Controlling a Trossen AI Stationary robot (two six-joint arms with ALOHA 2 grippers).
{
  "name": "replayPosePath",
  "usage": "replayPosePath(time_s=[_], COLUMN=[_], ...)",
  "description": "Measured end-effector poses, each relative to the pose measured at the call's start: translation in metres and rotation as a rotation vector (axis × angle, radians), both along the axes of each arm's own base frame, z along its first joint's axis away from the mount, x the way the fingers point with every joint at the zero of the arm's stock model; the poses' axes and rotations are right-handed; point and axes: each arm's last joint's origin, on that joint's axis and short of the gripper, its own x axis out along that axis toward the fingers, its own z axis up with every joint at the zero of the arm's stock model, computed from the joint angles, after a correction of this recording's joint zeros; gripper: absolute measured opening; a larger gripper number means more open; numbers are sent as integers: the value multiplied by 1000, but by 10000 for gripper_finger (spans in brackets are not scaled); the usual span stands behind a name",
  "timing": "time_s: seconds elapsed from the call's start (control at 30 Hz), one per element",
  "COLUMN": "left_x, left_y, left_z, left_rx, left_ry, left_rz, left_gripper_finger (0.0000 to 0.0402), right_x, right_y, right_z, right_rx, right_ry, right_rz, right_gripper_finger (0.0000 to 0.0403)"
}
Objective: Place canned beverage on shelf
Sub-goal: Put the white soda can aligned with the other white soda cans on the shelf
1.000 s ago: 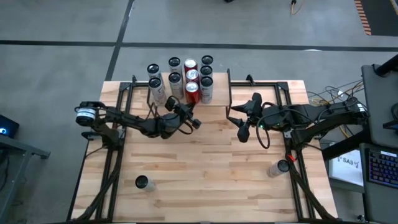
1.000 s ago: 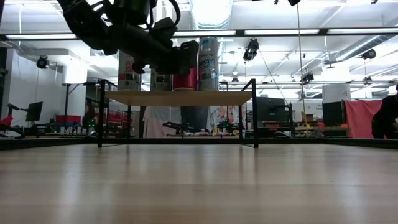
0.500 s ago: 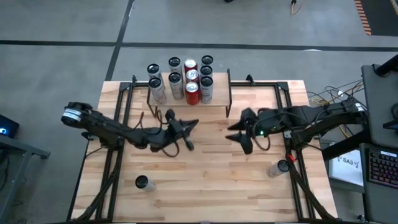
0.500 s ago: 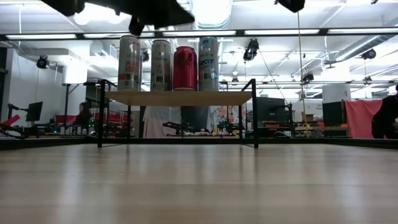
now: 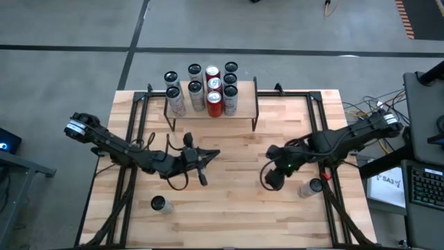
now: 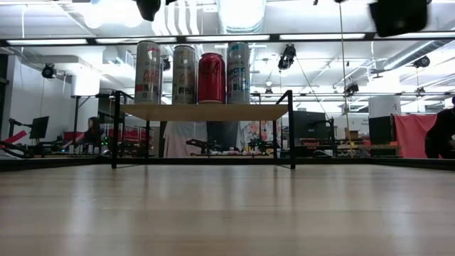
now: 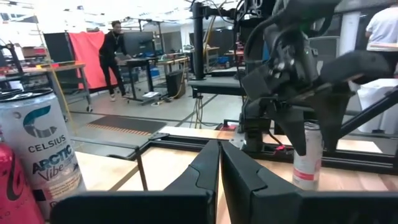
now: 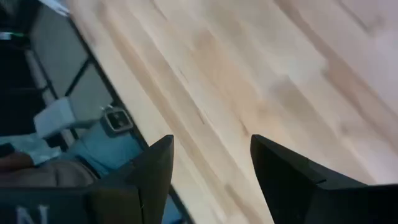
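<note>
I should take the loose can (image 5: 306, 190) by its top (image 5: 316, 185) with my right gripper and hand it over, because it stands by my right gripper, out of my left gripper's reach.
The shelf (image 5: 246, 105) stands at the table's far middle on thin black legs, its light board (image 6: 206, 112) carrying several upright cans (image 5: 208, 90), among them a red one (image 6: 211, 78). A loose can (image 5: 313, 186) stands near the table's right side and also shows in the left wrist view (image 7: 306, 158). Another loose can (image 5: 159, 203) stands at the near left. My left gripper (image 5: 208, 156) is shut and empty (image 7: 219, 168), in front of the shelf. My right gripper (image 5: 269, 180) is open and empty (image 8: 211, 168), above the table left of the right can.
Black metal frame rails (image 5: 132, 139) run along both sides of the plank table. A Celsius can (image 7: 46, 155) on the shelf shows close to my left gripper. People stand in the room beyond the table (image 7: 115, 56).
My left gripper has drawn back from the cans on the shelf toward the table's near edge and left. The red can stays upright on the shelf. My right gripper has gone toward the near edge, closer to the loose can on the right.
</note>
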Motion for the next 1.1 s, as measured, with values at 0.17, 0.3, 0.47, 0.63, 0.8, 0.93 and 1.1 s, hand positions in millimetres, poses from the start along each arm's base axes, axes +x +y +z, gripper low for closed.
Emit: replayPosePath(time_s=[0.17, 0.3, 0.47, 0.63, 0.8, 0.93, 1.1], left_x=[0, 0, -1, -1, -2, -5, -15], left_y=[0, 0, 1, 2, 2, 4, 5], left_z=[0, 0, 0, 0, 0, 5, 20], left_rx=[5, 37, 65, 72, 78, 97, 100], left_ry=[2, 14, 27, 36, 45, 44, 6], left_rz=[0, 2, 35, 82, 103, 131, 133], left_gripper_finger=[0, 0, 0, 0, 0, 0, 0], right_x=[-23, -47, -65, -73, -81, -87, -91], right_y=[3, 1, 6, 15, 27, 33, 39], right_z=[10, 27, 37, 34, 27, 19, 12], right_rx=[-22, -140, -152, -96, -92, -93, -116], right_ry=[248, 454, 490, 561, 619, 666, 685], right_rz=[-60, -135, -120, -135, -128, -118, -105], right_gripper_finger=[203, 203, 203, 204, 235, 285, 341])
